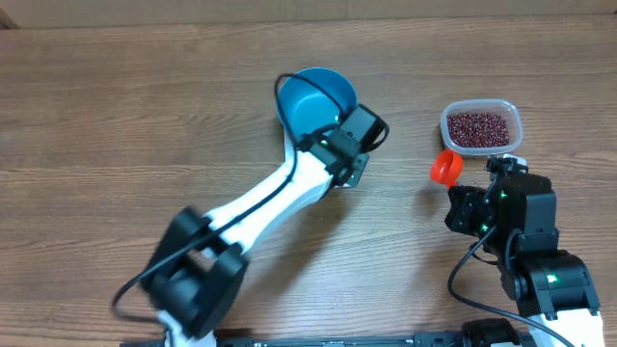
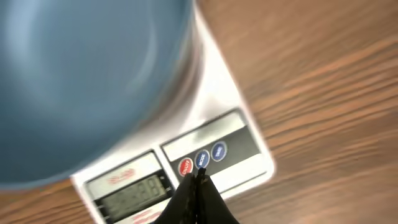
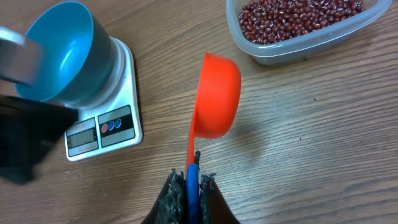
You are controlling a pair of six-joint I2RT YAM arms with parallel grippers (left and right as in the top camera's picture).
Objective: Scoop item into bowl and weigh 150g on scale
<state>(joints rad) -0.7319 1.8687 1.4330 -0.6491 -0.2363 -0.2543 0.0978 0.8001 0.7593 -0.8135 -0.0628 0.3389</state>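
The blue bowl is on the scale and there are digits on the display [image 2: 132,198], so my left gripper should go on moving back from the buttons [image 2: 202,158] and open clear of the scale.
The blue bowl [image 1: 316,99] stands on the white scale [image 3: 123,68], bare inside. In the left wrist view the bowl [image 2: 87,81] is a blur above the scale [image 2: 230,87]. My left gripper [image 2: 198,175] is shut, its tips in the air above the scale, clear of the row of round buttons [image 2: 202,158] beside the display [image 2: 134,190]. My right gripper [image 3: 193,180] is shut on the handle of a red scoop [image 3: 217,93], which hangs without beans over the table. The dark red beans [image 3: 298,18] fill a clear tub [image 1: 481,126] beyond the scoop [image 1: 445,168].
My left arm [image 1: 260,202] stretches diagonally from the near edge to the scale and hides most of it from overhead. My right arm [image 1: 525,241] stands at the near right. Bare wood lies between scale and tub.
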